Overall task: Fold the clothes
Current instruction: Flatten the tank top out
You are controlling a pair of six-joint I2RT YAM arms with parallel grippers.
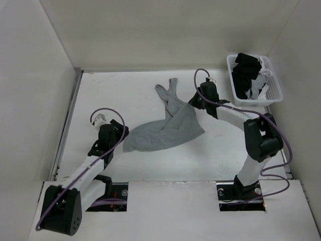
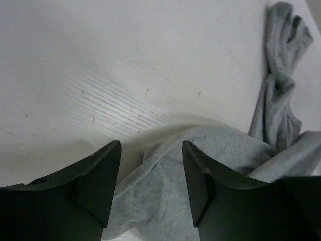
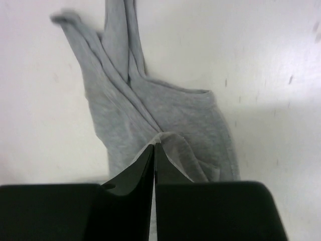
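Observation:
My gripper will make the tank top [image 1: 169,129] unfold with its straps hanging lowest when it lifts the wide hem, because the straps [image 1: 172,91] lie bunched up beyond the hem.
The clothes [image 1: 170,128], a heather-grey tank top, lie crumpled in the middle of the white table, with the straps [image 1: 168,90] bunched and pointing toward the back. My left gripper [image 1: 122,136] stands open over the garment's left hem corner. In the left wrist view the grey fabric [image 2: 165,201] lies slack between the spread fingers of the left gripper [image 2: 151,144]. My right gripper [image 1: 193,104] sits at the garment's right side. In the right wrist view the right gripper [image 3: 154,145] is shut on a raised fold of the clothes [image 3: 170,110], which peaks at the fingertips.
A white basket [image 1: 277,93] stands at the back right corner, holding black garments [image 1: 246,75] and white cloth pieces [image 1: 261,88]. Pale walls close in the table on the left, back and right.

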